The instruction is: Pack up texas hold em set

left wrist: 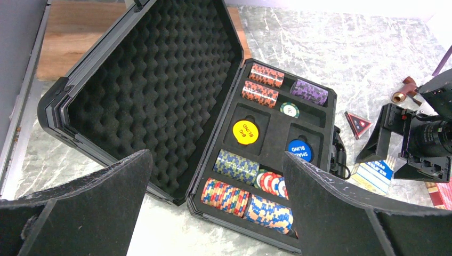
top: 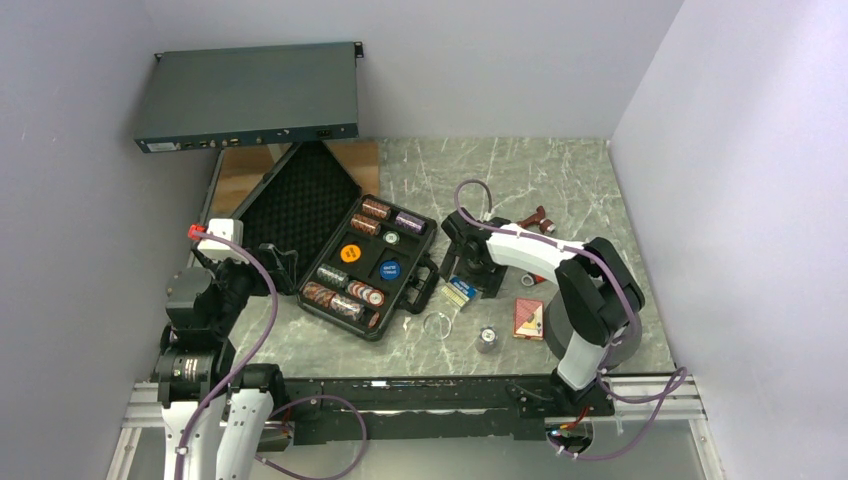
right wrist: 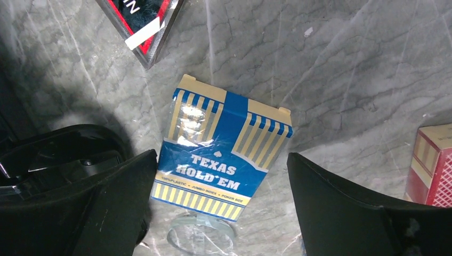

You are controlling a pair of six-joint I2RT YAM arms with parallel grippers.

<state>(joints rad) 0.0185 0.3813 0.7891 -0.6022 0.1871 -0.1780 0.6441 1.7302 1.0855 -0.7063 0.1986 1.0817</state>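
Note:
I should turn the blue and yellow card box (right wrist: 223,152) straight and grip the card box's sides (right wrist: 270,166) squarely before I lift it, because it sits at a slant between my right gripper's fingers.
The black case (top: 400,305) lies open on the left half of the table, its foam-lined lid (top: 300,200) laid back to the left. Its tray holds rolls of striped chips (left wrist: 229,196), an orange disc (left wrist: 245,132) and a blue disc (left wrist: 299,149). My left gripper (left wrist: 216,176) is open and empty, just off the case's near-left corner (top: 280,268). My right gripper (right wrist: 221,160) is open and hangs low over the blue and yellow card box (right wrist: 224,149), which lies flat on the table right of the case (top: 459,291). The red card box (top: 528,318) lies further right.
A flat dark-grey rack unit (top: 248,97) stands at the back left. A reddish-brown smoking pipe (top: 535,220) and a red-edged triangular piece (right wrist: 144,21) lie behind the right gripper. A clear ring (right wrist: 202,234) and a small metal cylinder (top: 487,339) sit near the front.

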